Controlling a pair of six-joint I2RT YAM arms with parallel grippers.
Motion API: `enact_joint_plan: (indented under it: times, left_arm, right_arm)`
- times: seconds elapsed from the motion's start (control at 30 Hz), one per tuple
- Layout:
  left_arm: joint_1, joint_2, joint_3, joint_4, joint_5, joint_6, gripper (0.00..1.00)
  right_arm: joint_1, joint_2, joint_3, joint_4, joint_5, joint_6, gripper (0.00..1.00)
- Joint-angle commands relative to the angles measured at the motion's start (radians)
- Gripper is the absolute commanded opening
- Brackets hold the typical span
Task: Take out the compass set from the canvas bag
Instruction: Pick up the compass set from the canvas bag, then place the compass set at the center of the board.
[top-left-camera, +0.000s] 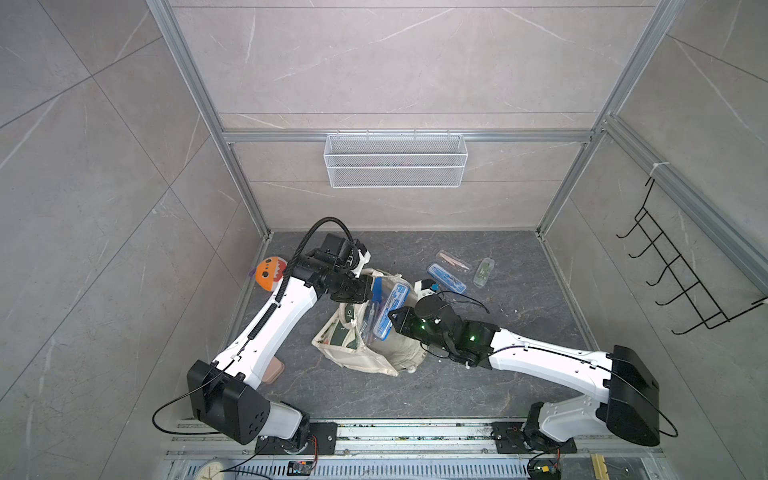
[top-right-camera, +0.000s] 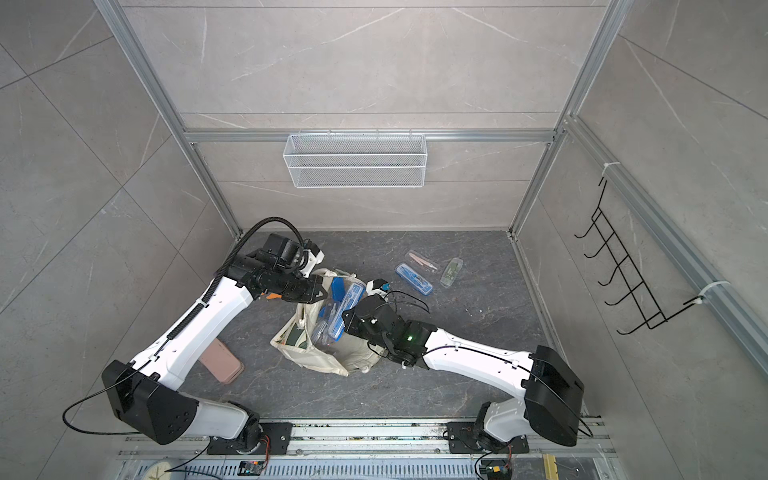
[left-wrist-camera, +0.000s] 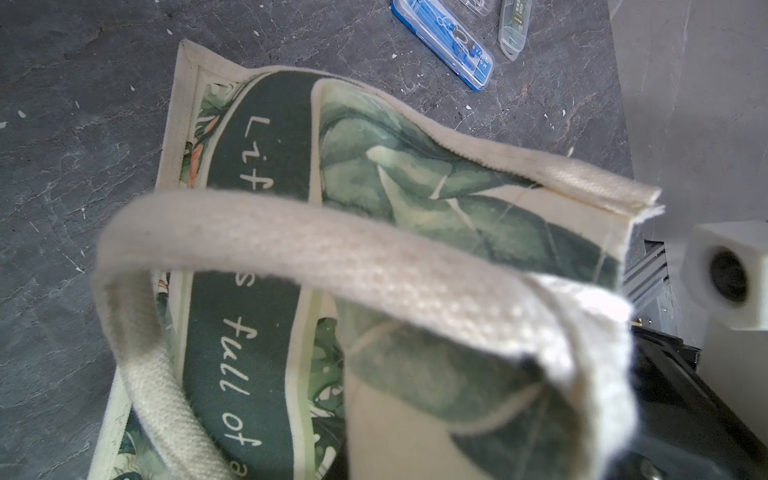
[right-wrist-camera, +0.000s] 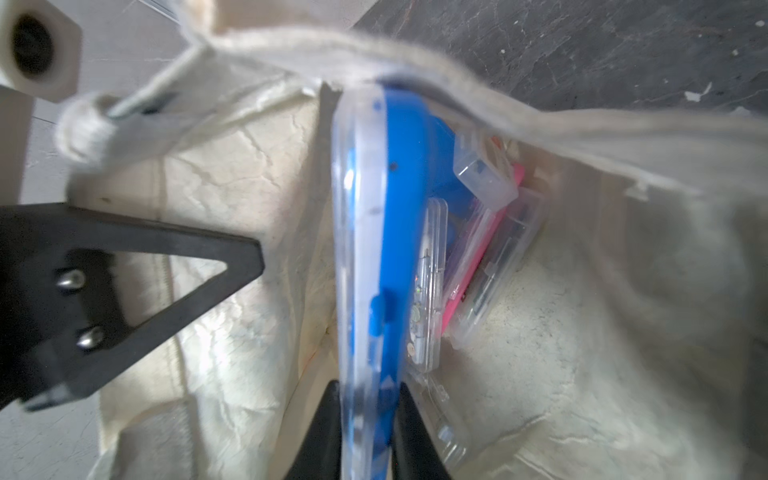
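I should keep lifting out the compass set (top-left-camera: 392, 308) with my right gripper, as it is free above the bag's other cases, and let it go beside the greenish case.
The cream canvas bag (top-left-camera: 374, 357) with a dark green lettered panel (left-wrist-camera: 257, 174) lies on the dark floor with its mouth held open. My left gripper (top-left-camera: 368, 289) is shut on the bag's upper rim near a handle (left-wrist-camera: 374, 257); fabric hides its jaws in the left wrist view. In the bag's mouth, my right gripper (right-wrist-camera: 370, 399) is shut on the end of a compass set (right-wrist-camera: 386, 208), a blue case with a clear lid. That case (top-left-camera: 388, 309) sticks partly out of the bag in both top views (top-right-camera: 347, 309). More clear and pink cases (right-wrist-camera: 482, 257) lie deeper inside.
On the floor at the right of the bag lie another blue case (top-left-camera: 446, 278), a clear case (top-left-camera: 453, 259) and a greenish case (top-left-camera: 483, 272). An orange plush (top-left-camera: 270, 274) and a pink case (top-right-camera: 222, 361) sit by the left arm. A wire basket (top-left-camera: 395, 160) hangs on the back wall.
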Motion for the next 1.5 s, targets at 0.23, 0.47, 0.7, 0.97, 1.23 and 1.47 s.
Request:
enact_joint_plan:
  times: [0.23,0.47,0.7,0.97,1.23,1.47]
  left_arm:
    - [-0.002,-0.009,0.052,0.02,0.031,0.025,0.0]
    - [-0.002,-0.012,0.057,0.017,0.036,0.028,0.0]
    - [-0.002,-0.015,0.061,0.015,0.041,0.028,0.0]
    - [-0.002,-0.019,0.06,0.014,0.051,0.028,0.0]
    - [-0.002,-0.015,0.05,0.028,0.062,0.027,0.0]
    - [-0.002,-0.01,0.06,0.025,0.074,0.031,0.0]
  right_arm:
    - [-0.09,-0.227,0.002,-0.207,0.038,-0.119,0.09]
    - [-0.245,-0.372,0.029,-0.358,0.042,-0.201,0.11]
    - [-0.454,-0.391,0.039,-0.435,-0.046,-0.278,0.12]
    - [-0.778,-0.153,0.023,-0.346,-0.394,-0.328,0.09]
    - [-1.049,0.175,0.108,-0.309,-0.619,-0.443,0.09]
    - [-1.152,0.398,0.289,-0.442,-0.619,-0.615,0.09]
